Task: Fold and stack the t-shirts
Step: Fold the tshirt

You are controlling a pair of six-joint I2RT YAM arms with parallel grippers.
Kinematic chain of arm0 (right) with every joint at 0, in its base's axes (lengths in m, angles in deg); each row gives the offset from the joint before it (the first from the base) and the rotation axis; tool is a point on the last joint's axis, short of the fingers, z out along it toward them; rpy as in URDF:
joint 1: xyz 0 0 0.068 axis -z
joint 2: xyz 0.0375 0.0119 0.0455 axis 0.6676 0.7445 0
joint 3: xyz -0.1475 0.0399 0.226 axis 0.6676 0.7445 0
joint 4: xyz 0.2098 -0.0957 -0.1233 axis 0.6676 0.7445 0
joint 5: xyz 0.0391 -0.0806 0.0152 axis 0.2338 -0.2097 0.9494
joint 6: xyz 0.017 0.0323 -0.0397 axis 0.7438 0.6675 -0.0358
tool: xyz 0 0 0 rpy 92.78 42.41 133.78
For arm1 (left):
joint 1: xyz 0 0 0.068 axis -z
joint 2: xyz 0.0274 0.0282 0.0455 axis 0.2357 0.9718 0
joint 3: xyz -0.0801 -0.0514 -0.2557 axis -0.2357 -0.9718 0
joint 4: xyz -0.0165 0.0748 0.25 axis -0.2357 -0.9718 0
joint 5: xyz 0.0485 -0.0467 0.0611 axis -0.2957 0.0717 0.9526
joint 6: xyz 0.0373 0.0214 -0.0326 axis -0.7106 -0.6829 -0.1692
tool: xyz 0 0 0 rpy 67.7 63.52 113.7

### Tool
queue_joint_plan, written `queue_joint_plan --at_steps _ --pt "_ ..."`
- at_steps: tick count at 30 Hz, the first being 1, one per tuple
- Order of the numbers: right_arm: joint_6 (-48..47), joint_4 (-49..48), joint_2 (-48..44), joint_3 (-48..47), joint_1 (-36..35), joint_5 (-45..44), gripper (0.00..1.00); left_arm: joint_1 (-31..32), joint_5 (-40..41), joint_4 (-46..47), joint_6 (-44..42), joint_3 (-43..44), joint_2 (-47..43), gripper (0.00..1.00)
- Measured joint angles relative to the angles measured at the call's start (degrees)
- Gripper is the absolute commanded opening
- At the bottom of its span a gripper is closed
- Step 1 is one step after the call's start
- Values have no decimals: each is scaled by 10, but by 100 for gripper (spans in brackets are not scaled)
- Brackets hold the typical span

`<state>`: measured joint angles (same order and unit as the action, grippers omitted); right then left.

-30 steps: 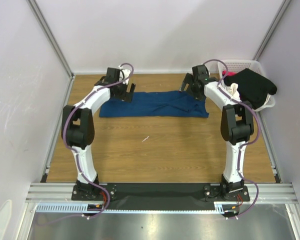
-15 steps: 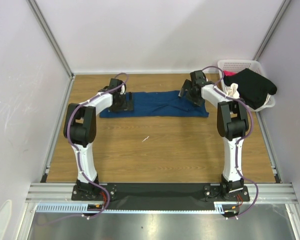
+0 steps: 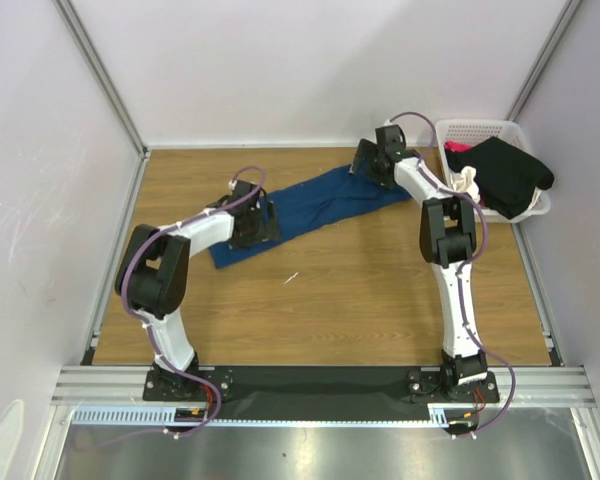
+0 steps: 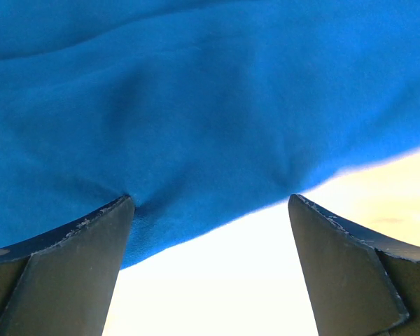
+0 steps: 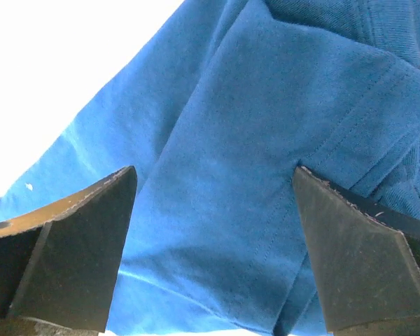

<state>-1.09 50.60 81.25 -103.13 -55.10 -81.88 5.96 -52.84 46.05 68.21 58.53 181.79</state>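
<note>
My left gripper should turn the dark blue t-shirt strip, slanted across the table, swinging its near end to the front middle before both grippers fold it.
A dark blue t-shirt, folded into a long strip, lies slanted on the wooden table from near left to far right. No print shows on it. My left gripper is open and low over its near-left part. In the left wrist view the jaws stand wide apart over the cloth's edge. My right gripper is open at the strip's far-right end. Its jaws straddle blue cloth with a stitched hem in the right wrist view. Black, pink and cream t-shirts sit in the basket.
A white lattice basket stands at the back right corner, with the black cloth hanging over its rim. Grey walls and metal posts close in the table on three sides. Bare wood lies nearer than the shirt.
The blue strip has swung from lying level to slanted. My left gripper has moved nearer along with its left end. My right gripper has moved toward the back wall.
</note>
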Motion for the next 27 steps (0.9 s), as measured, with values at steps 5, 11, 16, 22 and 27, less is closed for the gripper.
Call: queue_joint_plan --at_steps 5,11,16,22,27 --pt "-26 -6 66 -102 -17 15 100 72 -13 -17 25 -17 -20 100" --pt "-31 -17 103 -162 -52 44 100 168 -61 -90 9 -6 -35 100" --pt "-18 -3 94 -168 -59 82 100 142 -59 -178 -32 5 -134 100" --pt "-7 9 15 -157 -26 88 100 87 -33 -177 -83 -9 -228 100" --pt "-2 6 -80 -101 -27 65 100 88 -20 -140 -94 -86 -194 100"
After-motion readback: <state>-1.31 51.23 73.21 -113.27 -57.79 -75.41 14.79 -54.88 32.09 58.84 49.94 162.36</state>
